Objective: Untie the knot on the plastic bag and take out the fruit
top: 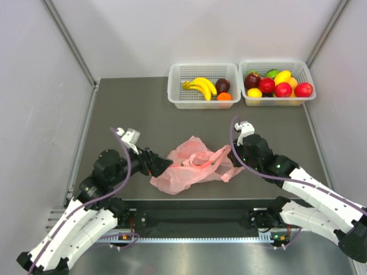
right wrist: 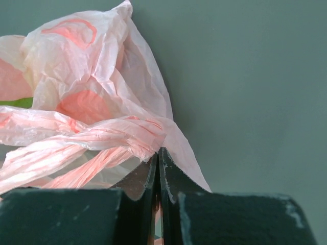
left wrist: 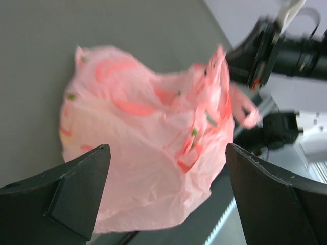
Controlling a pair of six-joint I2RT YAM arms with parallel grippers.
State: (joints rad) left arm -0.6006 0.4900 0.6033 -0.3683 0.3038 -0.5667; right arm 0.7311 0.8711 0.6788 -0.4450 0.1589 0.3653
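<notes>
My right gripper has the handle loops (top: pixel 219 157) bunched up in it, and the bag's opening is collapsed. My left gripper should grab the bag's far edge (top: pixel 195 140) and lift it open.
The pink plastic bag (top: pixel 194 166) lies crumpled on the grey table between my two arms. My left gripper (top: pixel 164 165) is at its left end, open, with its fingers wide on either side of the bag's body (left wrist: pixel 148 153) and not touching it. My right gripper (right wrist: pixel 159 153) is shut on thin pink plastic where the twisted handle loops (right wrist: pixel 76 148) bunch together at its tips. I cannot tell whether that bunch is the knot. A round peach-pink patch is printed on the plastic.
Two white baskets stand at the back. The left basket (top: pixel 176 91) holds bananas, a dark round fruit and an orange one. The right basket (top: pixel 277 66) holds several mixed fruits. Grey walls close in both sides. The table's near edge runs just below the bag.
</notes>
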